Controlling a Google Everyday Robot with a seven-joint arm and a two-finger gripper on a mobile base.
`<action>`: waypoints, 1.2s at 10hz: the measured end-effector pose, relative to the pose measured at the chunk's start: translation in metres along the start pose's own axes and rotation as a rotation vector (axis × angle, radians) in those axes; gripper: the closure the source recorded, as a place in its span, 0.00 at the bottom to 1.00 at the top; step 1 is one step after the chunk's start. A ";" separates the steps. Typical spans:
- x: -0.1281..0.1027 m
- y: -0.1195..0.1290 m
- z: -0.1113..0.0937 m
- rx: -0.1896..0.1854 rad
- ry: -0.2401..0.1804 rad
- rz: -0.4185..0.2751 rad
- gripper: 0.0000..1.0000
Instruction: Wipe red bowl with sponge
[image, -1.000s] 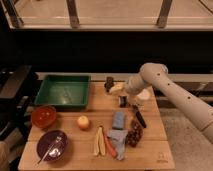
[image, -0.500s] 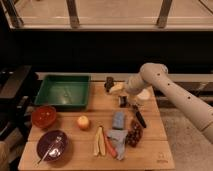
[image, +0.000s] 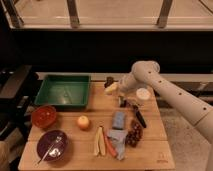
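Note:
The sponge (image: 119, 120) is touching the grey-blue cloth only (image: 118, 130) along its edge, so the sponge will come up by itself when I lift it, and the cloth will stay behind.
The red bowl (image: 44, 116) sits at the left edge of the wooden table, just in front of the green tray. The sponge (image: 119, 120), a small light-blue block, lies near the table's middle, touching the top of a grey-blue cloth (image: 119, 138). My gripper (image: 123, 100) hangs from the white arm (image: 150, 75) that reaches in from the right. It points down a little behind the sponge, open, and I see nothing in it. It is far to the right of the red bowl.
A green tray (image: 64, 92) fills the back left. A purple bowl (image: 52, 145) with a metal utensil stands front left, and an orange fruit (image: 83, 121) lies beside it. A white cup (image: 143, 93), a dark-handled tool (image: 139, 118), grapes (image: 134, 135) and a carrot (image: 108, 146) lie around the sponge.

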 end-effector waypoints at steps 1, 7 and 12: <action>-0.002 0.001 0.005 -0.001 -0.014 -0.002 0.25; -0.024 0.036 0.029 -0.026 -0.064 0.086 0.25; -0.037 0.071 0.034 -0.112 -0.045 0.168 0.25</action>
